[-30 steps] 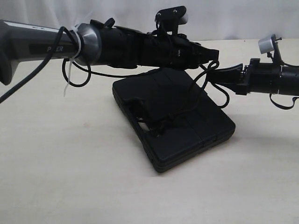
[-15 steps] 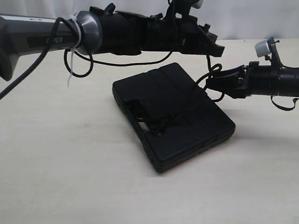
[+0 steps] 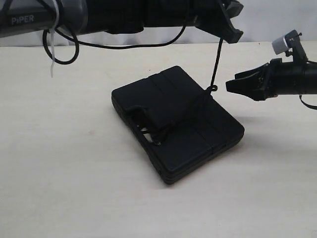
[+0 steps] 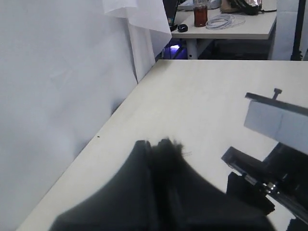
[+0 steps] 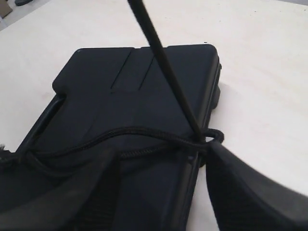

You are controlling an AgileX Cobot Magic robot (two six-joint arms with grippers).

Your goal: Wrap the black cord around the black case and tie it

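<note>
The black cord goes up steeply to the robot's left gripper, so next the right gripper grabs the cord above its knot and pulls away from the case.
The black case lies flat on the table, also in the right wrist view. The black cord crosses its lid from the handle cut-out to a small knot at the far edge. From the knot it rises taut to my left gripper, which is shut on it high above the case. The cord's frayed tip pokes out between that gripper's closed fingers. My right gripper hovers to the right of the knot, open and empty; its fingers point toward the case edge by the knot.
The pale table meets a white backdrop behind. My left arm and its looping cables span the top left. The right arm's camera block shows in the left wrist view. Another desk with clutter stands far off.
My left gripper has risen with the cord's end, pulling the slack loop tight into a knot at the case edge. The right gripper has opened and drawn back from the cord. The case shifted slightly left.
</note>
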